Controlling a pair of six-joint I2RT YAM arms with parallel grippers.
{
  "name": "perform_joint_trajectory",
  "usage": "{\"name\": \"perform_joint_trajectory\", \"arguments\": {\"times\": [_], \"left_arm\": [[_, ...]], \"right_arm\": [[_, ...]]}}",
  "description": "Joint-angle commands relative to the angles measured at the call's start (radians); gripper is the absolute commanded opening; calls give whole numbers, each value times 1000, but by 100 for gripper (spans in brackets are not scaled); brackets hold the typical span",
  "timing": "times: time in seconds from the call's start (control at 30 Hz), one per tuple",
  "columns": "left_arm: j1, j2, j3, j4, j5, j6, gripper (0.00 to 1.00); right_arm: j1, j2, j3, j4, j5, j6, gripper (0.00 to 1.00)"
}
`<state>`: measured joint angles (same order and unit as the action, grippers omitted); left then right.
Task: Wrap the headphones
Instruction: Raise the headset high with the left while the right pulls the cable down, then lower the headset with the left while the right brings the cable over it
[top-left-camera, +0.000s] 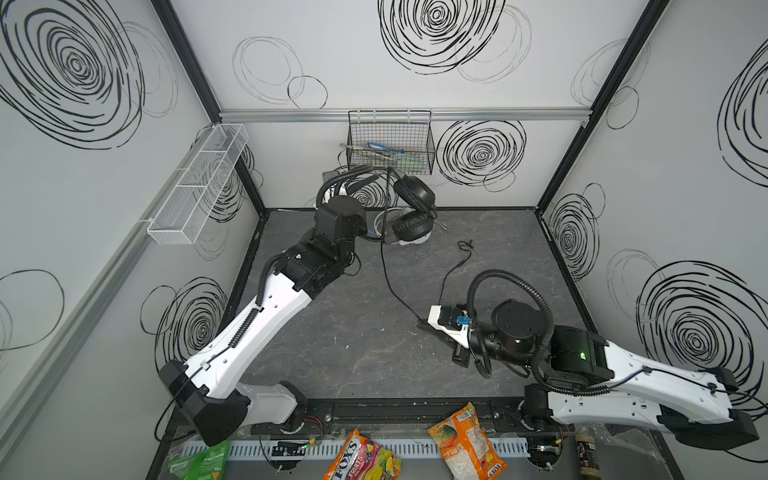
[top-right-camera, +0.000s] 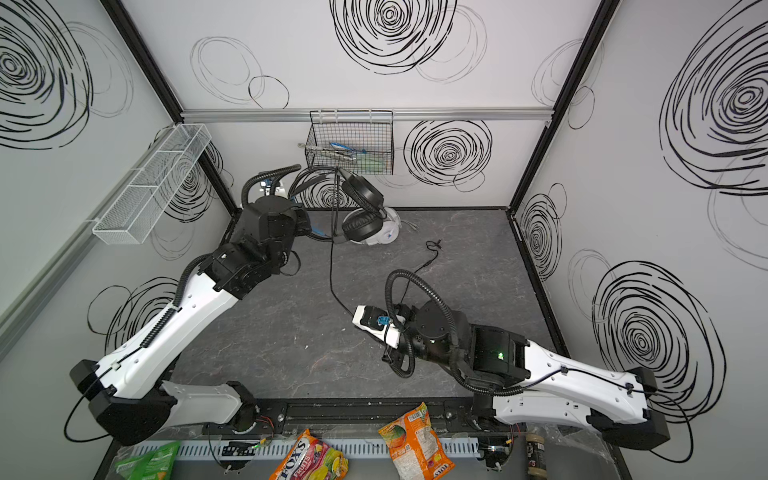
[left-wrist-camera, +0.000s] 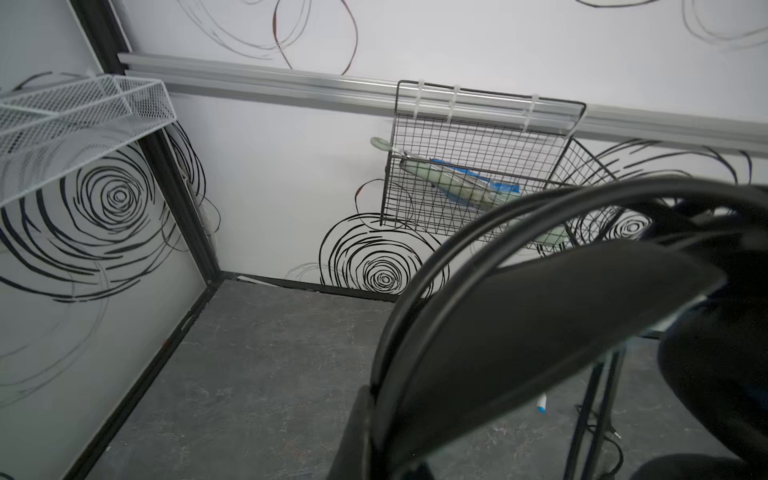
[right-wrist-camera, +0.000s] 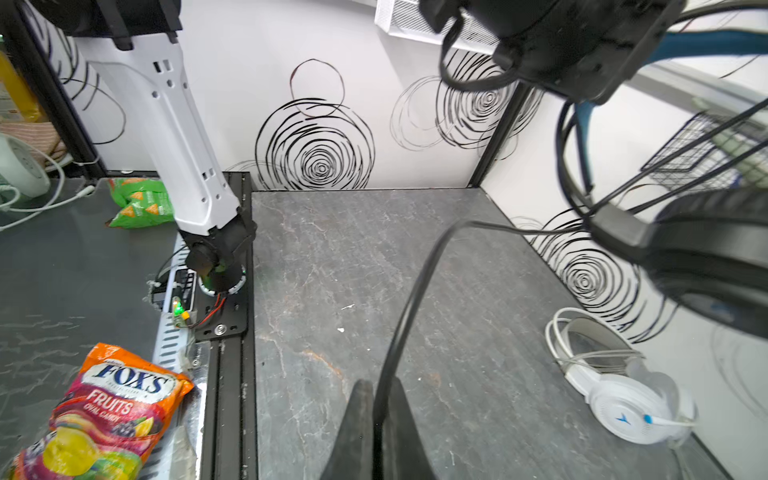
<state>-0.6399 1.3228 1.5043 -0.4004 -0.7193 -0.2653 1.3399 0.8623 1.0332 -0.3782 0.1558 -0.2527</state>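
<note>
The black cable (top-left-camera: 389, 276) runs straight from the hanging black headphones, so the robot's right gripper should keep bringing it around to the ear cups (top-left-camera: 414, 226) and let go beside them.
The black headphones (top-left-camera: 415, 195) (top-right-camera: 363, 193) hang in the air near the back wall. My left gripper (left-wrist-camera: 374, 399) is shut on their headband (left-wrist-camera: 540, 311). In both top views that gripper is hidden behind its wrist. Their black cable (top-left-camera: 388, 278) (right-wrist-camera: 411, 299) drops from the ear cup (right-wrist-camera: 715, 249) to my right gripper (right-wrist-camera: 380, 386) (top-left-camera: 422, 323), which is shut on it low over the table's middle. The cable then loops back to its plug end (top-left-camera: 465, 245). The white headphones (top-right-camera: 388, 235) (right-wrist-camera: 623, 411) lie on the table at the back, under the black pair, with their white cable coiled on them.
A black wire basket (top-left-camera: 390, 141) hangs on the back wall just above the headphones. A white mesh basket (top-left-camera: 199, 183) is fixed to the left wall. Snack bags (top-left-camera: 361, 457) (top-left-camera: 465, 440) (top-left-camera: 199, 461) lie along the front edge beyond the arms' rail.
</note>
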Motion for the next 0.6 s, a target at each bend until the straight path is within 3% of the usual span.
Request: {"name": "perform_joint_trajectory", "arguments": {"times": [0.0,0.13,0.33,0.57], "left_arm": [[-82,-29,-5,51,-150,169,0],[-143,-63,-78,8,-186,211,0],[-203,-92,-158,-103,-145,206,0],[-253,-92,-202,-175,33,186,0]], "right_arm": [[-8,-6,22,-84,124,-95,0],[-81,-5,59,-83,142,-129,0],[-227,4,130,-69,108,-182,0],[-385,61,183,-12,105,-243,0]]}}
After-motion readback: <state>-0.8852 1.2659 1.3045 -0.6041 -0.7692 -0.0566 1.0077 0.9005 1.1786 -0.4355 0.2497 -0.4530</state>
